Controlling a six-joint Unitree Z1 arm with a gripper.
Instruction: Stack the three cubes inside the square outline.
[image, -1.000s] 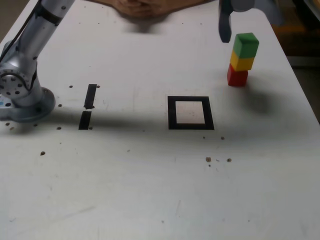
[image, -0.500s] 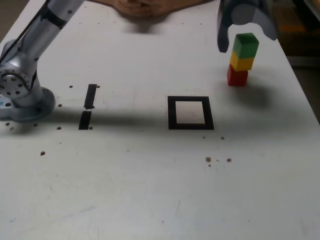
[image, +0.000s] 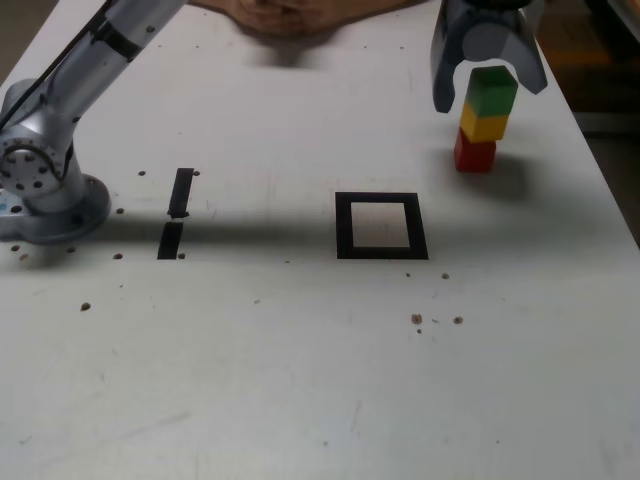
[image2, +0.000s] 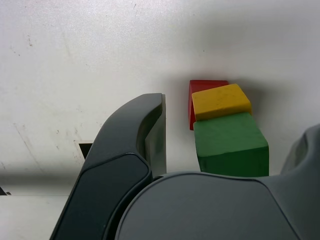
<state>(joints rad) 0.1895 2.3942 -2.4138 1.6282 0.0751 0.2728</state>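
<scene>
I see the stacked cubes' edges (image: 486, 114) sitting crooked, so I expect the green cube (image: 491, 91) to come off alone when I lift it and leave yellow standing on red.
The three cubes stand in one stack at the exterior view's far right: green (image: 492, 93) on yellow (image: 485, 126) on red (image: 475, 154). The stack stands outside the square outline (image: 343, 226), which is nearer the camera and to the left, with nothing in its pale centre. My gripper (image: 488, 78) is open and straddles the green cube, one finger on each side. In the wrist view a finger (image2: 150, 132) stands a small gap away from the green cube (image2: 230, 145), with yellow (image2: 220, 101) and red (image2: 201, 88) under it.
The arm's base (image: 40, 190) sits at the exterior view's left, with two short black tape strips (image: 180, 192) beside it. A person's hands (image: 280, 14) rest at the far edge. Small specks (image: 418, 319) lie in front of the outline. The table's right edge runs close to the stack.
The gripper has come down and shifted over the stack, so its fingers now flank the green cube. The jaws have narrowed a little. The cubes have not moved.
</scene>
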